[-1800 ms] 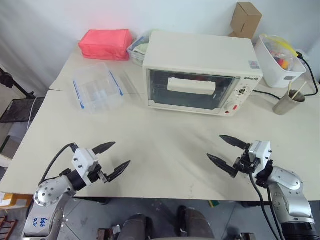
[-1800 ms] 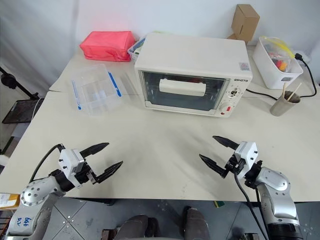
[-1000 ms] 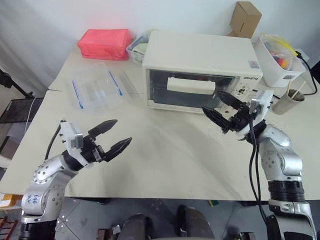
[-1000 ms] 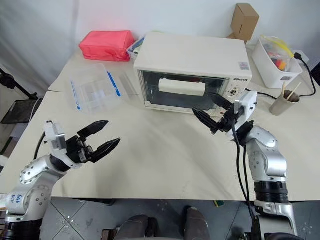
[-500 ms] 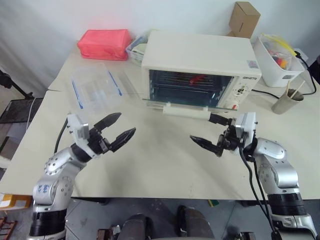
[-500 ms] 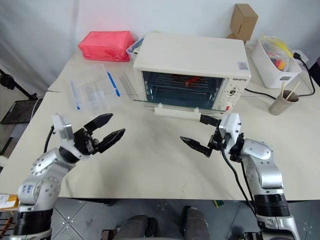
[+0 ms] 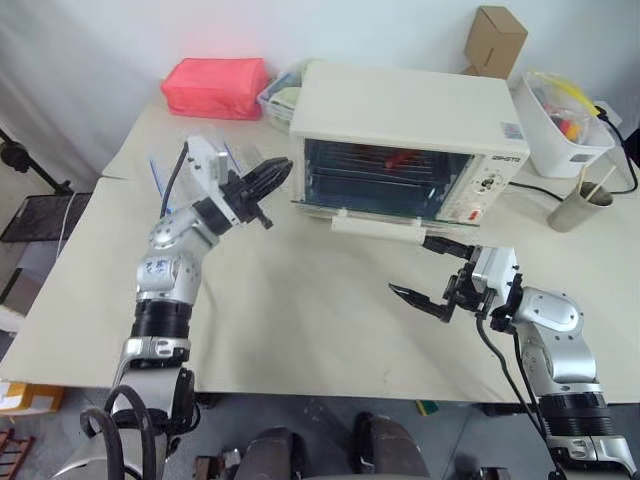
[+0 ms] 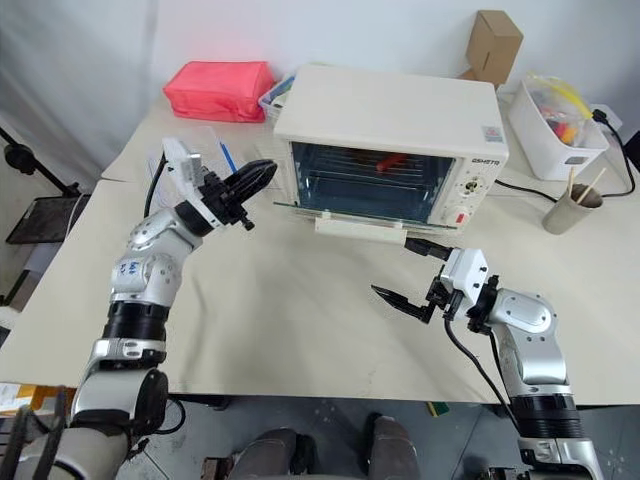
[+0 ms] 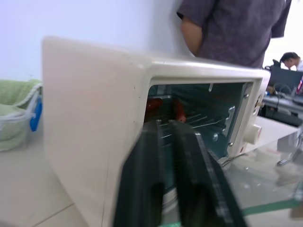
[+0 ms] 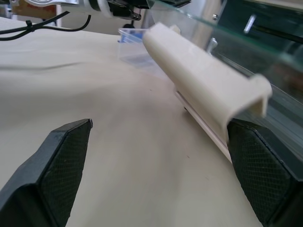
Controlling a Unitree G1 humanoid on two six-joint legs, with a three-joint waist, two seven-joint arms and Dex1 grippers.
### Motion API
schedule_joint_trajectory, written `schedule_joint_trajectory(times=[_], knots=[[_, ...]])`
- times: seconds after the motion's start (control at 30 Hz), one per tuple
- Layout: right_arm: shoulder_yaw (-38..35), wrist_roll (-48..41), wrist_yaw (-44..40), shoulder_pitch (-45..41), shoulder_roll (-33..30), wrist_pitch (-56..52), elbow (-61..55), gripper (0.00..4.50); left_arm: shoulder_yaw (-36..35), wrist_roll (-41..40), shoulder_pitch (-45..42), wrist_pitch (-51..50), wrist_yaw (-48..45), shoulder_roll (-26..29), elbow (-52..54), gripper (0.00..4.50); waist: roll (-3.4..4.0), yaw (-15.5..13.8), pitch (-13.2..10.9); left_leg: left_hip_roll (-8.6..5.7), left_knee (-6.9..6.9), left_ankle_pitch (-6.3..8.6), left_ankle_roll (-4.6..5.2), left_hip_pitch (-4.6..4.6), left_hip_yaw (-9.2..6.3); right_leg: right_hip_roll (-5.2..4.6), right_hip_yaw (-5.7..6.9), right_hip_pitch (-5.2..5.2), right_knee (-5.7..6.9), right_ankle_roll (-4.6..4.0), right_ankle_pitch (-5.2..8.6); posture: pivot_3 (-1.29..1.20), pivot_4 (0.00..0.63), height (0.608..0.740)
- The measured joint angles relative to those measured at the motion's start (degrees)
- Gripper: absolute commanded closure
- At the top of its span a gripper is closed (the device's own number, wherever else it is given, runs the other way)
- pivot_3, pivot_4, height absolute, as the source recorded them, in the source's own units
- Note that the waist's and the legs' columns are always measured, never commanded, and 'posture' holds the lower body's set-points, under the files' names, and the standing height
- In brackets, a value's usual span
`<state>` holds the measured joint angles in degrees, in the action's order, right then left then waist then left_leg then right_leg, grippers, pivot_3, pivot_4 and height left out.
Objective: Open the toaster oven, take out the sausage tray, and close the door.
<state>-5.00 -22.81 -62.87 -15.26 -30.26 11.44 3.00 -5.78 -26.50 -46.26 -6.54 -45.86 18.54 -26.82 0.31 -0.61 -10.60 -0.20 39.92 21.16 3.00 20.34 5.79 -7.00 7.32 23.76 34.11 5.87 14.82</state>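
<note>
The door handle [image 7: 378,228] still slopes up before the oven's opening, so I should lower the door flat before my right gripper goes in for the sausage tray [image 7: 388,174].
The cream-white toaster oven [image 7: 405,100] stands at the back of the table with its door [image 7: 352,209] partly open, still slanting, bar handle [image 7: 375,227] facing me. Inside, red sausages [image 7: 398,157] lie on the sausage tray [image 9: 199,120], whose metal mostly blends with the rack. My left gripper [image 7: 279,171] is shut and empty, its tips at the oven's front left corner, level with the opening. My right gripper [image 7: 410,264] is open at the handle's right end, one finger hooked behind it. The right wrist view has the handle [image 10: 203,94] between its fingers [image 10: 52,165].
A clear blue-edged container [image 7: 165,180] lies behind my left arm, a red bag [image 7: 213,87] at the back left. Right of the oven are a white bin [image 7: 560,125], a cup [image 7: 578,205] and a cable. A person [image 9: 232,28] stands off to the right, beyond the oven.
The door, closed a second ago, has been pulled down open by my right gripper, which is still at the handle's right end. My left gripper shut and swung up to the oven's left corner.
</note>
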Motion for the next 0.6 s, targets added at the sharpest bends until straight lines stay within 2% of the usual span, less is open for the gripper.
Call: schedule_joint_trajectory(times=[0.13,0.27,0.5,0.6], knots=[[-0.23,0.16,0.76,1.86,-0.06,0.75,-0.20,0.00,2.02,2.36,-0.57,2.47,-2.95,-2.26,-5.67,4.47,-0.01,-0.09,0.00,0.01,0.07,0.00,0.01,0.03,-0.03,0.01,0.02,-0.04,-0.02,0.00,0.00,0.00,0.150,0.740],[-0.92,0.46,2.71,7.21,-0.14,1.11,-1.82,0.00,2.45,3.69,-0.63,3.38,-4.91,-2.64,-7.98,4.47,-0.01,-0.76,-0.01,0.00,0.13,-0.01,0.01,0.06,-0.06,-0.02,0.02,-0.05,-0.02,0.01,-0.01,0.00,0.150,0.740],[-9.45,0.88,9.28,26.64,-0.47,2.40,-9.35,0.00,2.49,4.59,0.13,4.36,-7.65,-3.17,-7.93,4.47,-0.01,-1.02,-0.01,-0.07,0.12,0.00,0.03,0.09,-0.27,-0.13,0.20,-0.17,-0.14,0.03,-0.02,0.00,0.150,0.740],[-13.02,1.12,12.39,32.10,-0.25,2.44,-10.58,0.00,3.66,6.32,2.18,5.78,-8.63,-2.83,-7.10,4.47,0.00,-0.84,0.00,-0.07,0.12,0.00,0.03,-0.01,-0.22,-0.14,0.13,-0.24,-0.13,0.04,-0.02,0.00,0.150,0.740]])
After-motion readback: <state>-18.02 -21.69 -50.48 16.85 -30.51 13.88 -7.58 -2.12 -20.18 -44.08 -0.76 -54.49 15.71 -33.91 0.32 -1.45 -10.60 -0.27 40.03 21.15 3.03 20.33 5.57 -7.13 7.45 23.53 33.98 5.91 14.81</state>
